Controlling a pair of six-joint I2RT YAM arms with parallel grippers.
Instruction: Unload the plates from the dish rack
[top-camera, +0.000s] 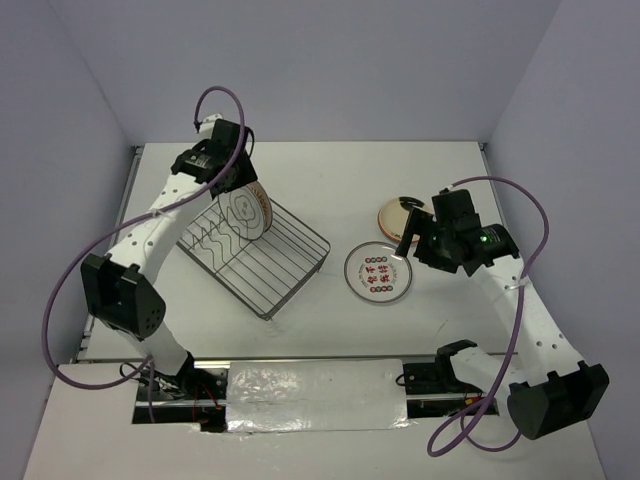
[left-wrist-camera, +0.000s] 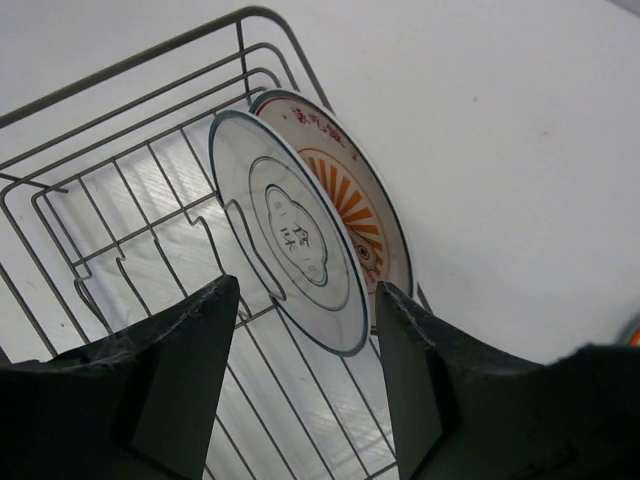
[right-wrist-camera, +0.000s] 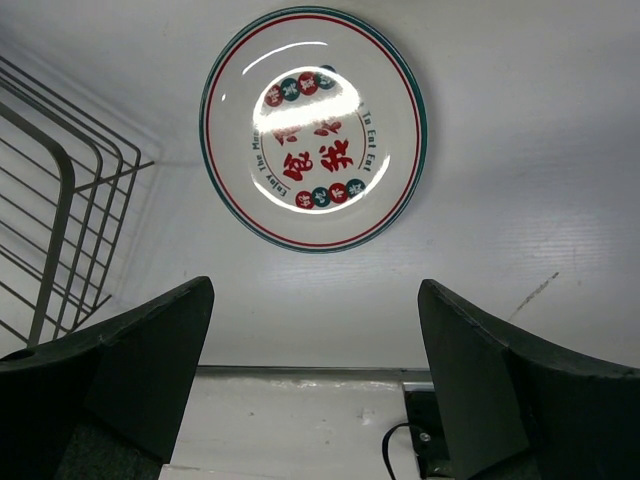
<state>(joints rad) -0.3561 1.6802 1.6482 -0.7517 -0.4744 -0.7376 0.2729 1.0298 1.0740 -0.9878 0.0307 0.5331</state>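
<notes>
My gripper will lift the white teal-rimmed plate (left-wrist-camera: 290, 235), and that plate will come out alone and leave the sunburst plate standing, because there is a gap between the rims.
The dish rack (top-camera: 262, 262) stands left of centre and holds two upright plates at its far end. In the left wrist view these are a white plate with a teal rim (left-wrist-camera: 290, 235) and, behind it, a plate with an orange sunburst (left-wrist-camera: 352, 200). My left gripper (top-camera: 233, 182) hangs open just above them, its fingers (left-wrist-camera: 200, 340) on either side of the front plate's edge without touching it. A white plate with red characters (top-camera: 379, 272) lies flat on the table and also shows in the right wrist view (right-wrist-camera: 315, 130). My right gripper (top-camera: 420, 243) is open and empty above the table beside it.
An orange-and-cream plate (top-camera: 397, 213) lies flat behind the right gripper, partly hidden by it. The rack's corner wires (right-wrist-camera: 60, 200) show left of the right gripper. Grey walls enclose the table on three sides. A taped strip (top-camera: 310, 395) runs along the near edge.
</notes>
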